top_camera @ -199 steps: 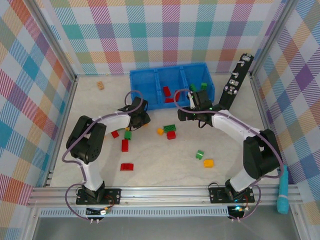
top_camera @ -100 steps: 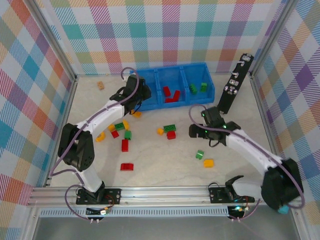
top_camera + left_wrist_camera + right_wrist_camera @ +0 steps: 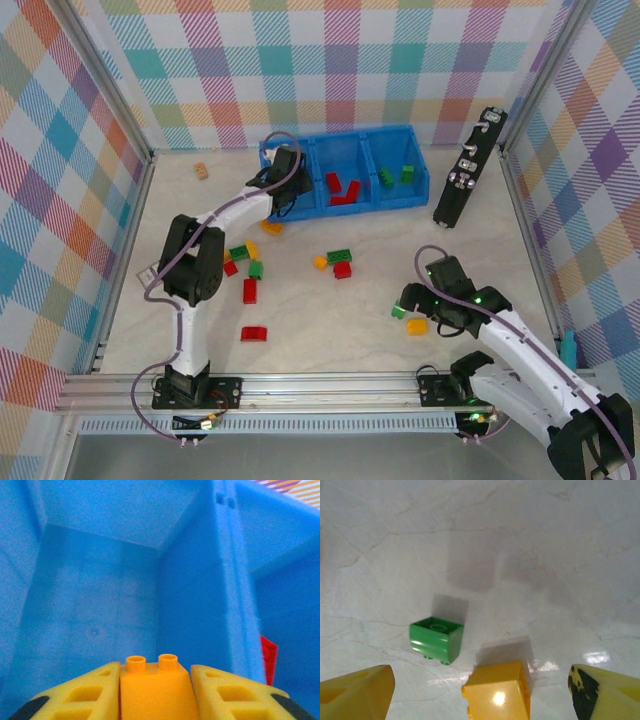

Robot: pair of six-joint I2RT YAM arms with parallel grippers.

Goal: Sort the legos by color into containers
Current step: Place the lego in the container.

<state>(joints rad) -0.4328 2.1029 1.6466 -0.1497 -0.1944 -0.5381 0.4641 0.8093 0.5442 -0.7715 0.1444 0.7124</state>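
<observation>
Next, my right gripper takes the green brick (image 3: 398, 312) beside the orange brick (image 3: 417, 327) first, because the orange brick below my right gripper belongs in the compartment under my left gripper.
The blue bin (image 3: 345, 148) stands at the back of the table. My left gripper (image 3: 288, 172) hangs over its left compartment (image 3: 95, 620), shut on an orange brick (image 3: 155, 687) with two studs up. Red bricks (image 3: 340, 187) lie in the middle compartment and green bricks (image 3: 395, 175) in the right one. My right gripper (image 3: 415, 300) is open, low over a green brick (image 3: 436, 639) and an orange brick (image 3: 497, 695) on the table; the orange one lies between its fingers, untouched. Several red, green and orange bricks (image 3: 340, 262) lie loose mid-table.
A small tan block (image 3: 201, 170) sits at the back left. A black bar-shaped object (image 3: 465, 170) leans at the back right, beside the bin. A red brick (image 3: 253, 333) lies near the front left. Metal frame rails border the table.
My left gripper has moved from the table up over the bin's left compartment, carrying the orange brick. My right arm has swung back from the bin to the near right.
</observation>
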